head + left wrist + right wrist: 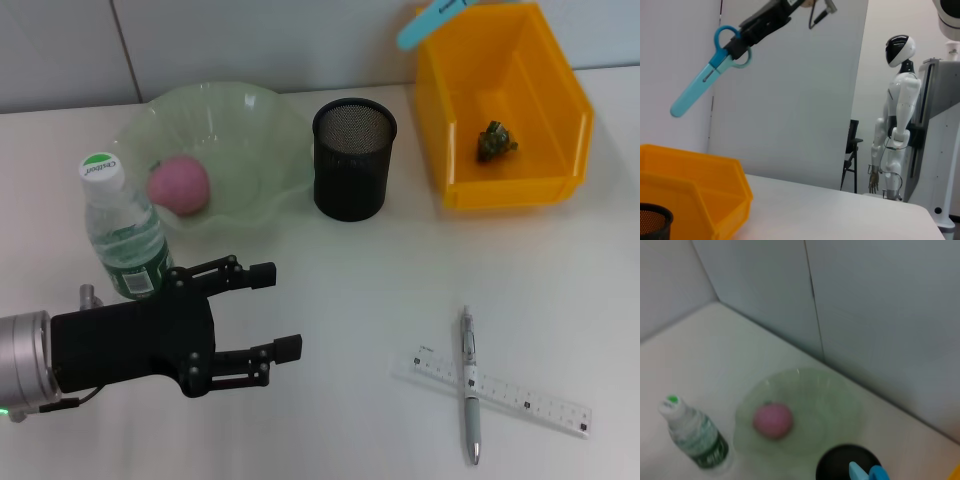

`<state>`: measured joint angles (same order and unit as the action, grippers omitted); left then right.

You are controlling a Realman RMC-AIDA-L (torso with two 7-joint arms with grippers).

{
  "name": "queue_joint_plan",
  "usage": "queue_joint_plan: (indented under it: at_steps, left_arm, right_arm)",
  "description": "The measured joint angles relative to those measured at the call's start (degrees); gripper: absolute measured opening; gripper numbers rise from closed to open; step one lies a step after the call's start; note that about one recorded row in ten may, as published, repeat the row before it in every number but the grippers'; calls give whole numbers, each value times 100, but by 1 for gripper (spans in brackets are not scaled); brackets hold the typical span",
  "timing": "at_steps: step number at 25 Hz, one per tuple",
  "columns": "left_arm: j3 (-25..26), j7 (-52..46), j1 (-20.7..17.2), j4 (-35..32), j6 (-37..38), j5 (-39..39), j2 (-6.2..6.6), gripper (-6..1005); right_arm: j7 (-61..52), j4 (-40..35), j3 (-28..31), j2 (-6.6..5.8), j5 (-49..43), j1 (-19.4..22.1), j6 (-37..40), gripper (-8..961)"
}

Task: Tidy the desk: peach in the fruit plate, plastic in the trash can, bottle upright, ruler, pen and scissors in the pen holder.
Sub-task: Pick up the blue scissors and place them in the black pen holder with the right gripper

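I should keep lowering the scissors with my right gripper until their blades are inside, since the scissors' blue tip (409,38) heads down toward the pen holder's empty opening (355,126).
My right gripper (742,41) is shut on the blue scissors (695,90) and holds them high above the orange trash bin (505,180). Their blue tip shows at the top of the head view (430,22) and in the right wrist view (865,473), over the black mesh pen holder (353,160). My left gripper (280,312) is open and empty at the front left, just in front of the upright water bottle (125,230). The pink peach (180,185) lies in the green fruit plate (260,120). A grey pen (469,385) lies across the clear ruler (520,398) at the front right. Crumpled green plastic (495,142) lies in the bin.
The pen holder stands between the plate and the bin. The bottle stands close to the plate's front left rim. A wall runs behind the table. A white humanoid robot (897,115) stands far off beyond the table.
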<state>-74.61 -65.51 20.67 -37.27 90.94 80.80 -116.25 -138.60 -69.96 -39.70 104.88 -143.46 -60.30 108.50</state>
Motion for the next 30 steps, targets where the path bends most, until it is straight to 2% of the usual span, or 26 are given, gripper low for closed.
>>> queue_joint_plan:
  at_steps: [3,10,12,13,18,20,22,23,27,30]
  left_arm:
    - [2,4,-12,0,15,-13,-15,818]
    - [94,11,-72,1,64,-15,-82,819]
    - [146,12,-89,1,106,2,-91,819]
    - [146,12,-89,1,106,2,-91,818]
    - [158,12,-98,13,131,18,-90,818]
    - [157,12,-102,23,131,19,-91,818]
    - [158,12,-120,25,131,21,-95,818]
    - [158,12,-120,25,131,21,-95,818]
    - [157,12,-163,6,144,24,-115,817]
    - [157,12,-175,4,164,24,-124,817]
  right_arm:
    - [13,455,-258,10,-546,-419,-90,104]
    - [15,1452,-986,109,-780,-747,-1043,109]
    - [21,1850,-1202,186,-806,-850,-1421,110]
    - [21,1850,-1202,186,-806,-850,-1421,110]
    - [-9,2336,-1694,343,-860,-977,-1996,113]
    - [-24,2497,-1751,416,-942,-1023,-2176,115]
    - [-25,2641,-1777,542,-1035,-1039,-2393,116]
    - [-25,2641,-1777,542,-1035,-1039,-2393,116]
    - [-36,2888,-1978,670,-1053,-1040,-2794,119]
    - [-40,2962,-2024,703,-1057,-1040,-2900,121]
